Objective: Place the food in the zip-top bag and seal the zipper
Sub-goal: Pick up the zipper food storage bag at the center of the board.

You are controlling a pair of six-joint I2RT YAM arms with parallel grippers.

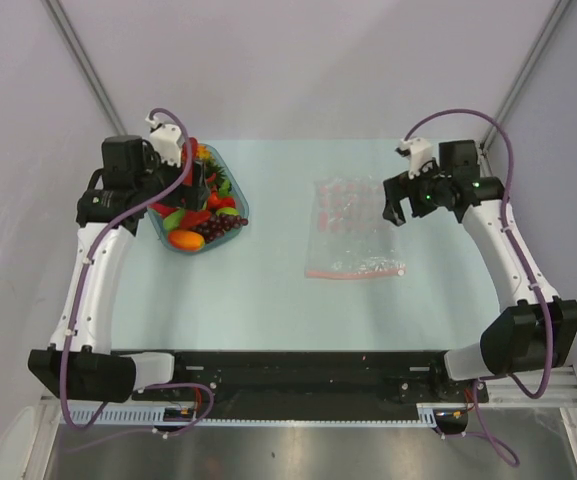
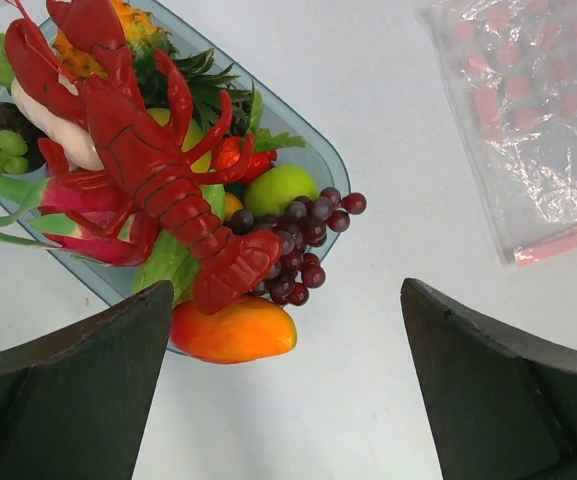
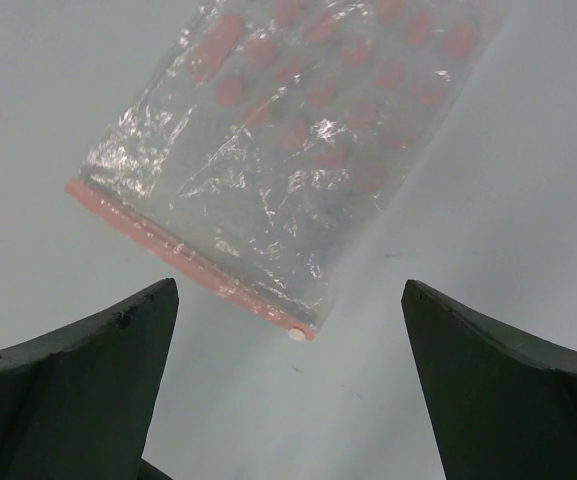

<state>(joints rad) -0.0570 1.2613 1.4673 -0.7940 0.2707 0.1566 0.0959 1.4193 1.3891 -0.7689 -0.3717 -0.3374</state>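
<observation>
I can see the zip-top bag (image 1: 354, 246) lying flat and free of the tray. I should keep lowering my open right gripper toward its pink dots (image 1: 344, 222) until the fingers pinch the film.
The toy food (image 1: 200, 205) is piled in a blue-green see-through tray (image 1: 230, 176) at the table's left. The left wrist view shows a red lobster (image 2: 148, 165), purple grapes (image 2: 298, 240), an orange-red mango (image 2: 233, 330), a lime and a pale oval piece (image 2: 58, 135). The clear zip-top bag (image 1: 353, 228) lies flat at centre right, its pink zipper (image 1: 355, 271) on the near edge. It also shows in the right wrist view (image 3: 298, 150). My left gripper (image 1: 186, 172) is open and empty over the tray. My right gripper (image 1: 396, 208) is open and empty above the bag's right side.
The pale blue table top (image 1: 268, 290) ends at a black rail (image 1: 288, 365) along the near edge. Grey walls with slanted metal bars (image 1: 88, 60) close in the back and sides.
</observation>
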